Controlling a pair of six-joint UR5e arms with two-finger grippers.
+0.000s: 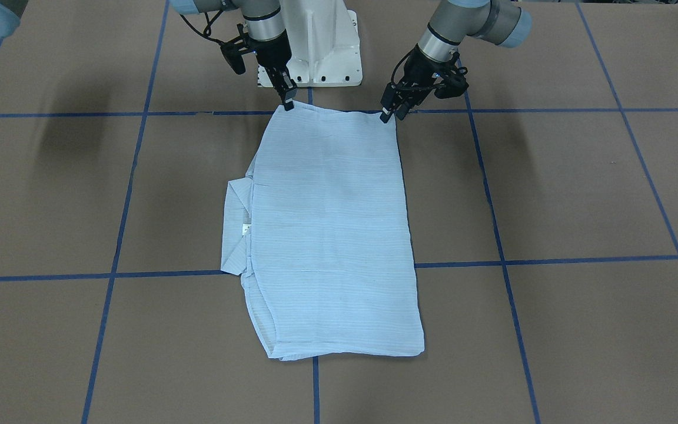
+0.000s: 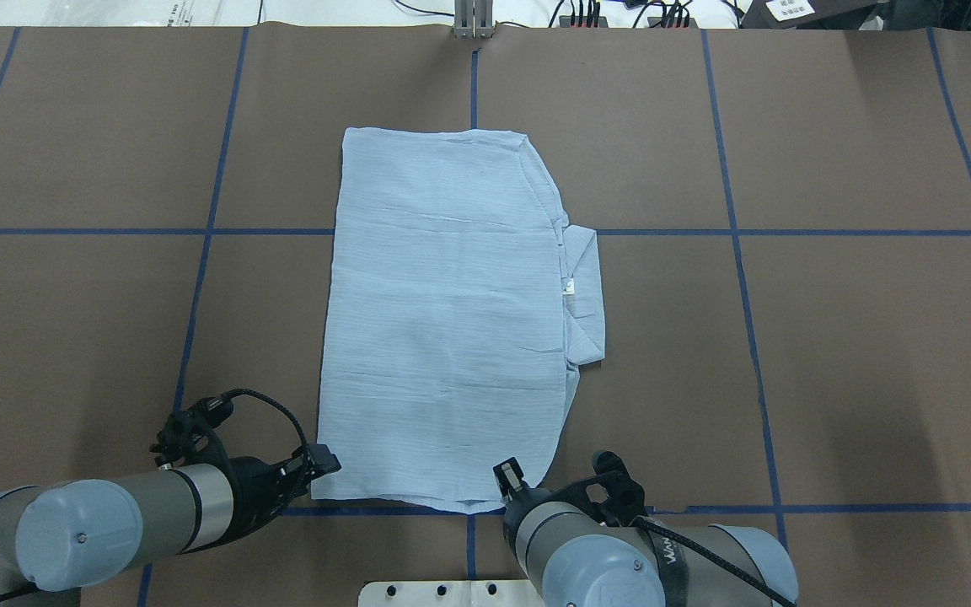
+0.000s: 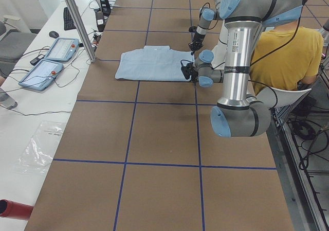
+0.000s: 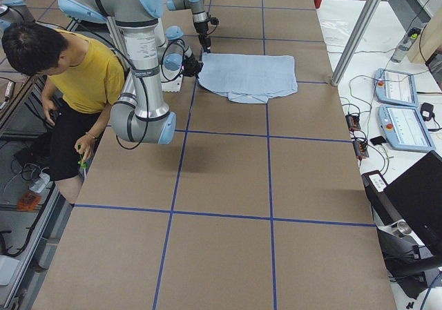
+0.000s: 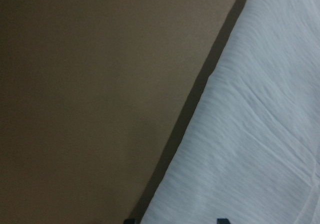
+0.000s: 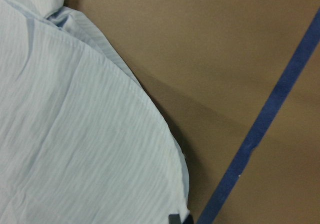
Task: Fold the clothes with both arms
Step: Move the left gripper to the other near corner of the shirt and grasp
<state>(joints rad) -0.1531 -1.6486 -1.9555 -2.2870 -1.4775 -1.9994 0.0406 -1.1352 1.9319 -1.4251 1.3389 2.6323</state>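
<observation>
Part of the collar will double over with the shirt when the robot folds the shirt's edge across, as the collar juts out beside the shirt's middle.
The light-blue striped shirt lies folded flat mid-table, its collar and white label toward my right. Both grippers sit low at its two robot-side corners. My left gripper is at the left corner. In the left wrist view its two fingertips stand apart at the bottom edge, with the shirt's edge between them. My right gripper is at the right corner. Its fingers look closed together on the rounded corner of cloth.
Brown table paper with a grid of blue tape lines surrounds the shirt. The white pedestal base stands just behind the grippers. A person in a yellow shirt sits behind the robot. Control tablets lie on the side table.
</observation>
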